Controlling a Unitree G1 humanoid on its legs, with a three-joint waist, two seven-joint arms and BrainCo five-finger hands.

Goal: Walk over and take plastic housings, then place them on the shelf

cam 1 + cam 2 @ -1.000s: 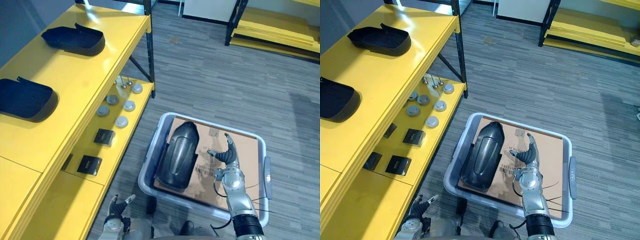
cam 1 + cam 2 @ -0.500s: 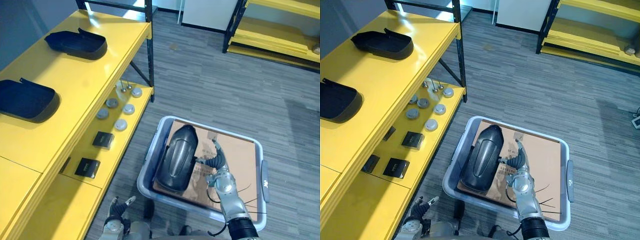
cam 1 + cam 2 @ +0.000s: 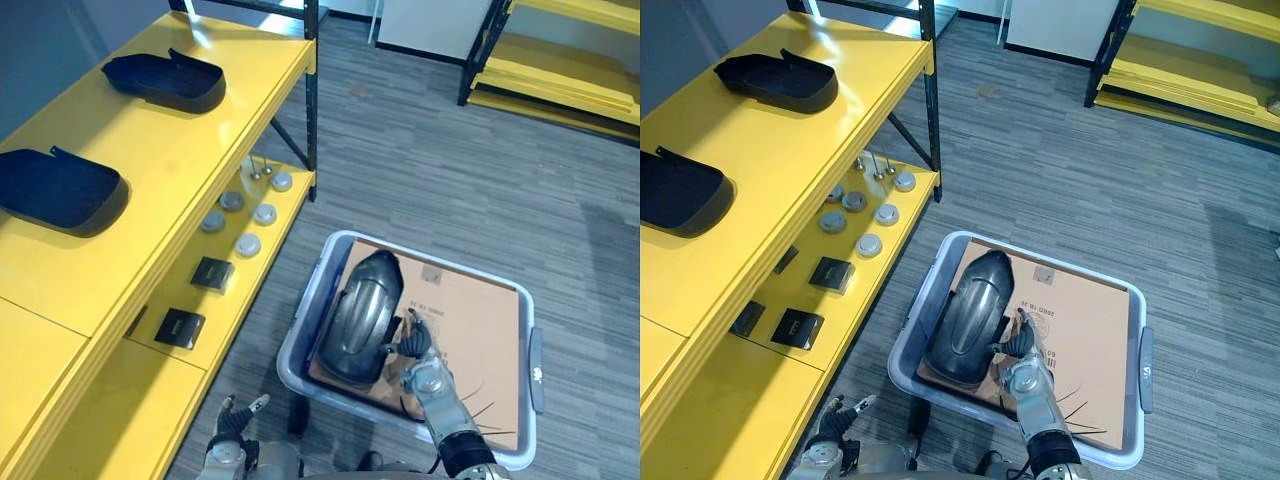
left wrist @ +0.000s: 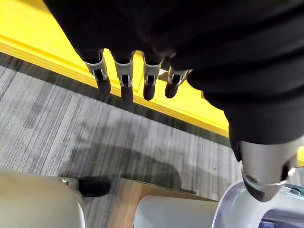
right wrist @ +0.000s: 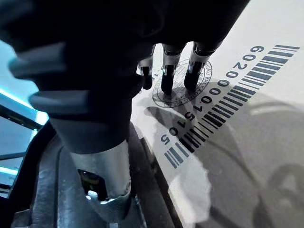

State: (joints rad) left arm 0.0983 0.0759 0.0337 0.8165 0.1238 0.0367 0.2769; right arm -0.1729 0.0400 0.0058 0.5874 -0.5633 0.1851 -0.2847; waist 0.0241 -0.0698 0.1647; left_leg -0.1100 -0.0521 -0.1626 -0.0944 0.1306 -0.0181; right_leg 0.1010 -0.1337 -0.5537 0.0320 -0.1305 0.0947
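Observation:
My gripper will lift the housing in the bin [image 3: 361,318], and the housing should then show an empty, rimmed hollow, because the housings on the yellow shelf show hollow insides [image 3: 60,188].
A black plastic housing [image 3: 362,315] lies dome-up on cardboard [image 3: 470,330] inside a grey bin [image 3: 299,330] on the floor. My right hand [image 3: 418,372] is low in the bin, right against the housing's right edge. Its fingers [image 5: 166,71] are straight over the printed cardboard, and its thumb [image 5: 102,175] is beside the housing's rim [image 5: 45,190]; it is open and holds nothing. Two more black housings [image 3: 165,82] [image 3: 60,190] rest on the yellow shelf top [image 3: 170,170]. My left hand [image 3: 232,425] hangs open, low beside the shelf, with its fingers [image 4: 124,78] over the floor.
The lower yellow shelf holds several grey round discs [image 3: 248,244] and small black boxes [image 3: 211,273]. A black shelf post [image 3: 311,100] stands at the rack's far corner. Another yellow rack [image 3: 560,70] is at the back right, across open grey floor.
My right hand has moved left across the cardboard and now sits against the housing's edge. The whole picture has shifted slightly with the camera.

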